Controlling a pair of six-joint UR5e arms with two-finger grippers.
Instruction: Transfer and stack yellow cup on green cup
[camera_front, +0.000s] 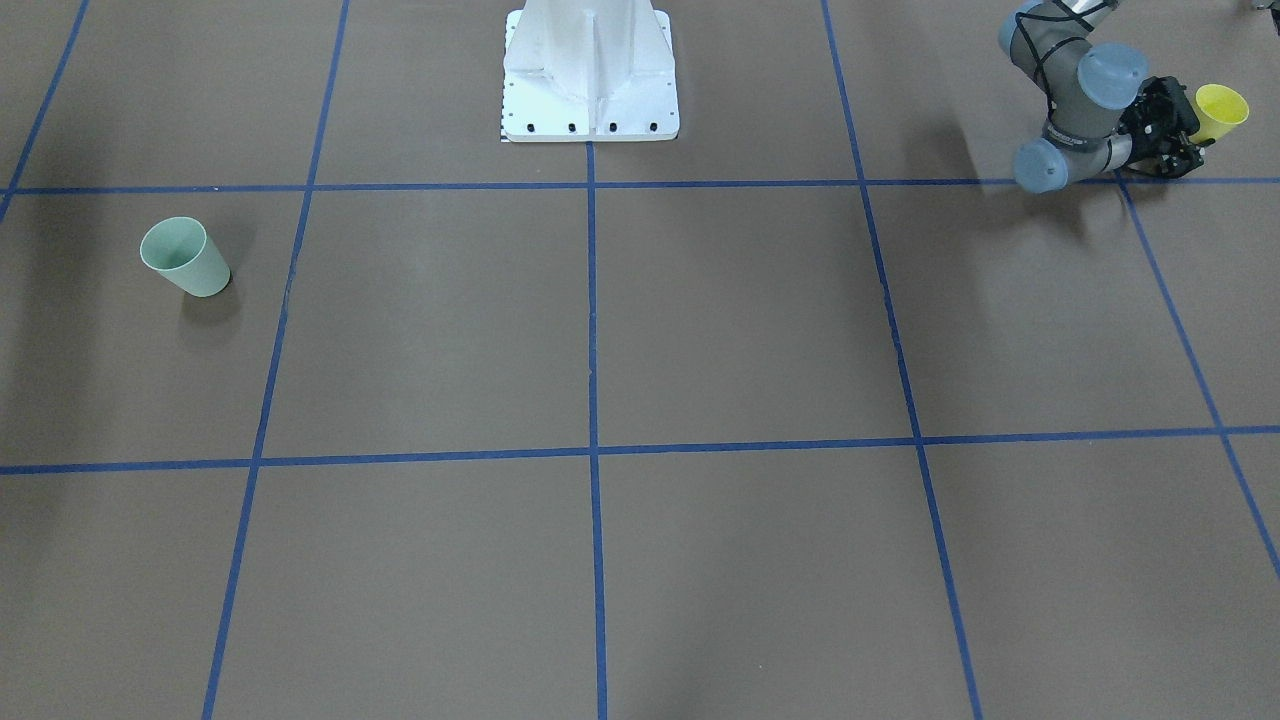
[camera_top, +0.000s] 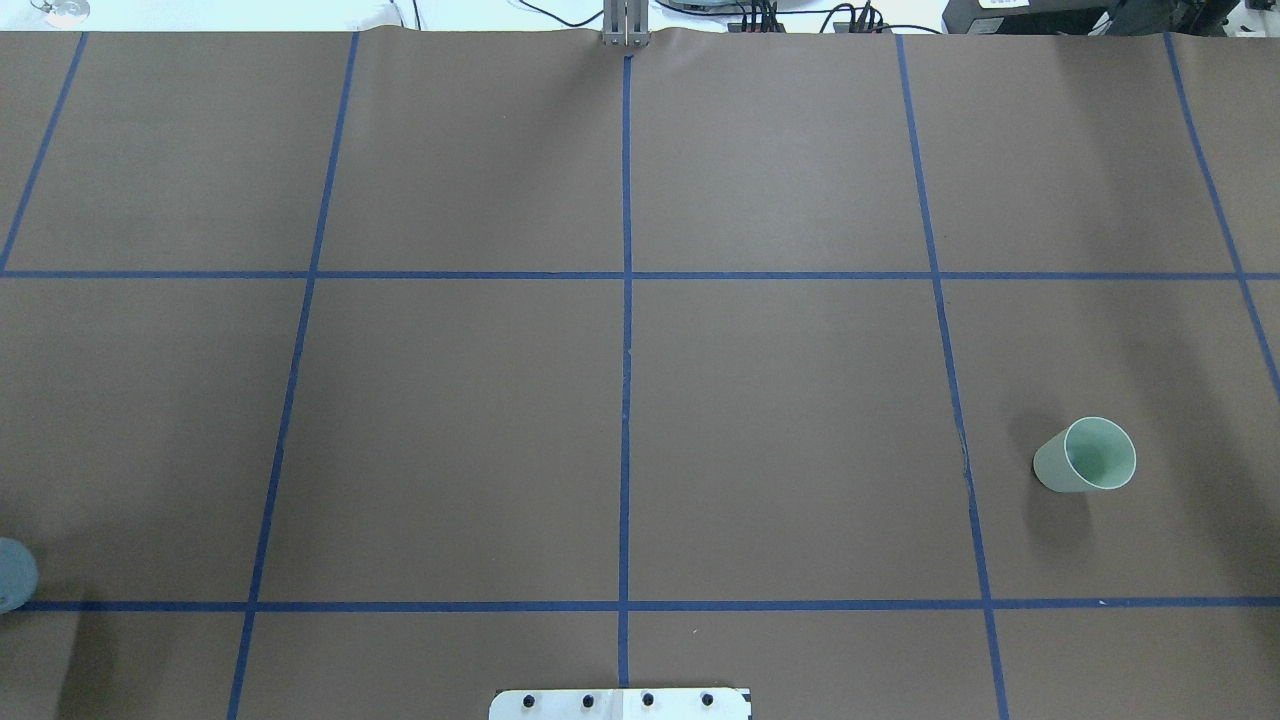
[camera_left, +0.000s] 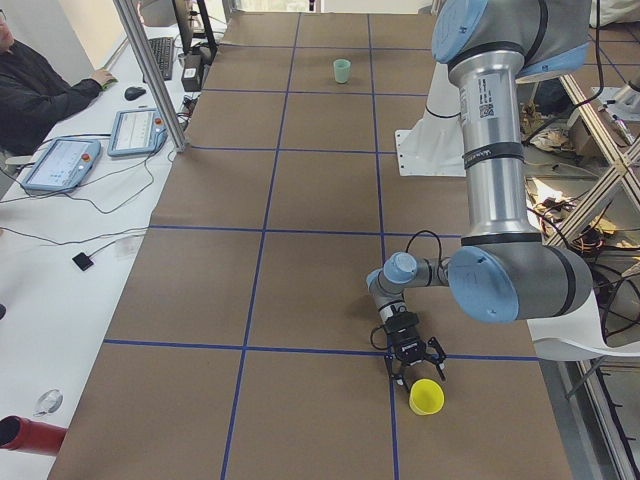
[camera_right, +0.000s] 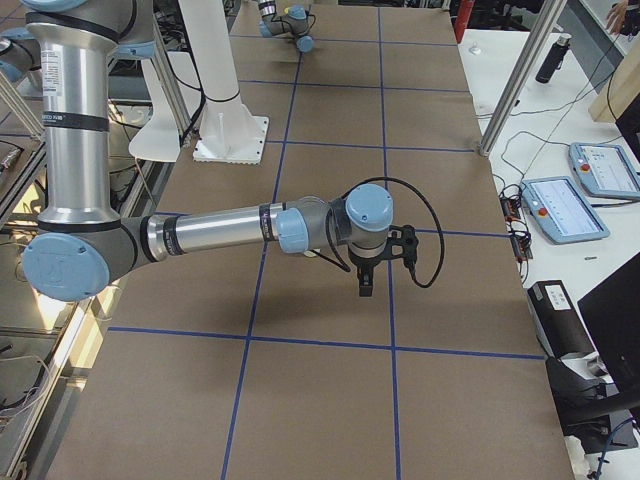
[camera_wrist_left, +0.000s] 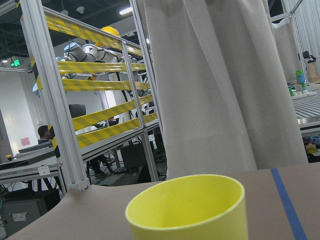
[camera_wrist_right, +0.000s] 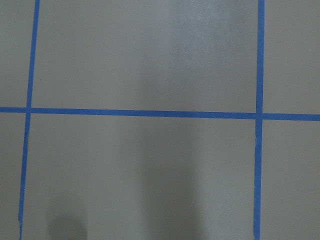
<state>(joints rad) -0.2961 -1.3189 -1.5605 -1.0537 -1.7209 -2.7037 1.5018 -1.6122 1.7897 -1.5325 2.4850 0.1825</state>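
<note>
The yellow cup (camera_front: 1219, 110) shows only the plain yellow inner side (camera_wrist_left: 186, 204) inside its open rim, so I should expect it to be empty when I pick it up and carry it.
The yellow cup (camera_front: 1222, 110) stands upright near the table's end on my left side. It also shows in the exterior left view (camera_left: 427, 397) and fills the bottom of the left wrist view (camera_wrist_left: 190, 212). My left gripper (camera_front: 1193, 140) lies low and level, fingers spread open, its tips right at the cup's side (camera_left: 420, 372). The green cup (camera_front: 185, 257) stands upright far off on my right side (camera_top: 1087, 456), also seen in the exterior left view (camera_left: 342, 70). My right gripper (camera_right: 365, 278) hangs over bare table, pointing down. It is open.
The table is brown paper with a blue tape grid (camera_top: 626, 300). The robot's white base (camera_front: 590, 75) stands at the near-robot edge. An operator (camera_left: 40, 85) sits at a side desk with tablets. A frame with yellow-striped bars (camera_wrist_left: 90, 100) stands beyond the table's left end.
</note>
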